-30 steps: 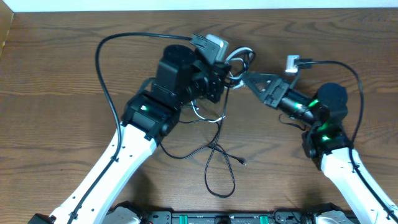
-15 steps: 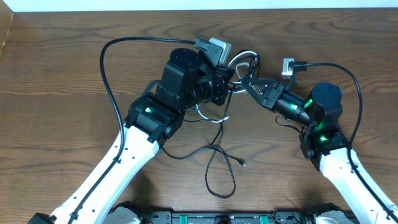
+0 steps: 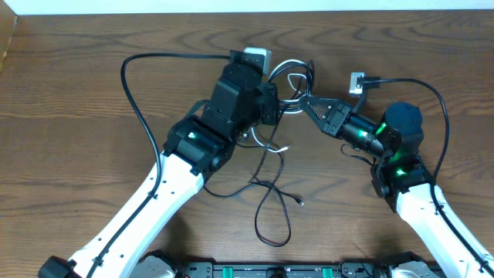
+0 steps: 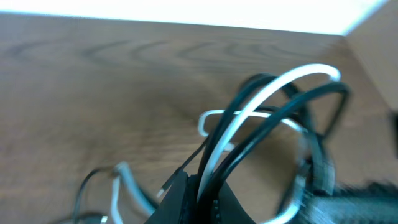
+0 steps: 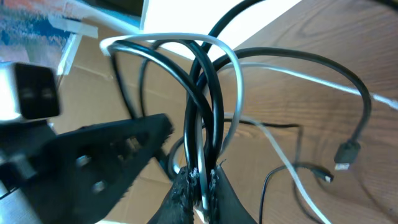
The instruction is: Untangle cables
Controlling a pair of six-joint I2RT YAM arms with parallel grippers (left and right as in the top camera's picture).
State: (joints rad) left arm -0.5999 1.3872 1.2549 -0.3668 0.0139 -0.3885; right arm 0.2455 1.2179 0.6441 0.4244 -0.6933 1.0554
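Note:
My left gripper should pull away from my right gripper point(image 3: 307, 89) to tug at the loops, because both grippers pinch the same knot of black and white loops point(image 3: 292, 83). The knot will slip out of my right gripper, which should then open for a new grip.
The cables point(image 3: 292, 73) form a knot of black and white loops at the back middle of the table, held between both grippers. My left gripper point(image 3: 276, 104) is shut on a black and white bunch of them, seen in the left wrist view as loops point(image 4: 273, 93) rising from the closed left gripper point(image 4: 202, 190). My right gripper point(image 3: 307, 101) bites the same knot from the right. Its wrist view shows black and white strands point(image 5: 208, 81) pinched in the shut right gripper point(image 5: 200, 180). A long black loop point(image 3: 272, 224) trails toward the front edge, with a small plug point(image 3: 301, 203) on the wood.
A thick black arm wire point(image 3: 131, 93) arcs left of the left arm and another point(image 3: 441, 100) curves round the right arm. Bare wooden table point(image 3: 69, 93) lies to the left, and the table's back edge point(image 3: 401, 11) is close behind the knot.
My right gripper has shut on the strands. The left gripper has shifted slightly left and down, still gripping.

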